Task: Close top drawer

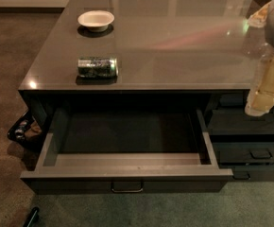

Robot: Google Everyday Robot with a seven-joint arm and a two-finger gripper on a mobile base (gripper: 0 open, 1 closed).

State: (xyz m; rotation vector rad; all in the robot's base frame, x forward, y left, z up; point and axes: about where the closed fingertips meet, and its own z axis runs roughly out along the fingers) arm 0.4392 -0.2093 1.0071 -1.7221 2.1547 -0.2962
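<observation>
My gripper will push in the open top drawer point(127, 166). Lower drawer fronts point(254, 155) are stacked beside it, so I should expect another drawer hidden under it then.
The top drawer point(127, 169) is pulled far out from under the grey countertop. Its front panel faces me with a small metal bar handle point(127, 188) at the centre. Its grey sides and dark floor show, and nothing lies inside. My gripper point(264, 91) hangs at the right edge of the view, above the narrow right-hand drawers and to the right of the open drawer. It is a pale cream shape and touches nothing.
On the countertop point(175, 46) a green can point(97, 66) lies on its side near the front edge, and a white bowl point(96, 20) stands further back. Narrow dark drawers point(250, 150) stack on the right. A dark bin point(23, 131) sits on the floor, left.
</observation>
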